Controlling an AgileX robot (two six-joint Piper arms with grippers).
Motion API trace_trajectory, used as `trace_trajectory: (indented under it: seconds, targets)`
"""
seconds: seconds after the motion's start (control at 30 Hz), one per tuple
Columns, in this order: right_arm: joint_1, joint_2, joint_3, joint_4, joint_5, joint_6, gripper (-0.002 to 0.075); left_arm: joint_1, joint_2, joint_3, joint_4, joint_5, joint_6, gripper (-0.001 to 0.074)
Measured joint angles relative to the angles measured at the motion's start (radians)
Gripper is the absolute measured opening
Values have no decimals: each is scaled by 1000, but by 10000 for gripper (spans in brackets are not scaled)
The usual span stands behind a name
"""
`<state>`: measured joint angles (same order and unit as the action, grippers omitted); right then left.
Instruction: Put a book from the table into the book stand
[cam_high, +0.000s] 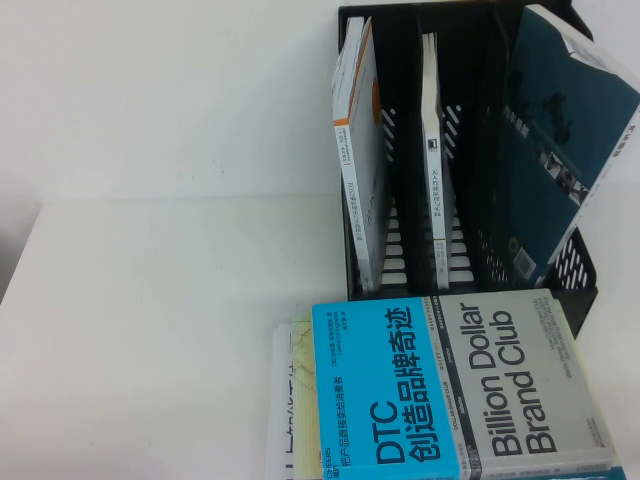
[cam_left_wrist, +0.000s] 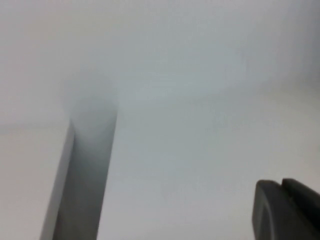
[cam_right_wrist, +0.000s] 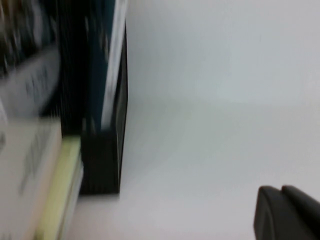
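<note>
I should use my right gripper to push the grey edge (cam_high: 582, 378) until the cyan edge overhangs, because the DTC book's cyan edge (cam_high: 317, 390) lies flat on the pale yellow-green book.
The book (cam_high: 455, 385), with a cyan and grey cover reading "DTC" and "Billion Dollar Brand Club", lies flat at the near edge of the white table (cam_high: 170, 280). The black book stand (cam_high: 470, 150) stands behind it at the far right. Neither gripper shows in the high view. In the left wrist view my left gripper (cam_left_wrist: 281, 184) is shut over bare white table and holds nothing. In the right wrist view my right gripper (cam_right_wrist: 281, 190) is also shut and empty, off to the side of the book stand (cam_right_wrist: 102, 160) and the book (cam_right_wrist: 27, 155).
A pale yellow-green book (cam_high: 293, 400) lies under the DTC book. In the stand are a white book (cam_high: 358, 150) on the left, a thin white one (cam_high: 432, 150) in the middle and a large dark teal book (cam_high: 560, 120) leaning at the right. White tabletop spreads to the left.
</note>
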<state>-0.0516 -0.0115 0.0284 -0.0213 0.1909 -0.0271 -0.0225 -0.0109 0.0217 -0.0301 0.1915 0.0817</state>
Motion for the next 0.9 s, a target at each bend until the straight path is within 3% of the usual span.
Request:
trace_trajectory:
  seconds: [0.27,0.5,0.7,0.9]
  targets:
    - [0,0,0,2,-414,2,6,0,0,0,-112,-408,-73,-2]
    - [0,0,0,3,-602,4,6,0,0,0,-144,-558,-166,-2]
    - [0,0,-2,67,-632,4,6,0,0,0,-184,-548,-262,-2]
    - [0,0,-181,94,-266,-5,6,0,2,-176,-177,-192,-182,-2]
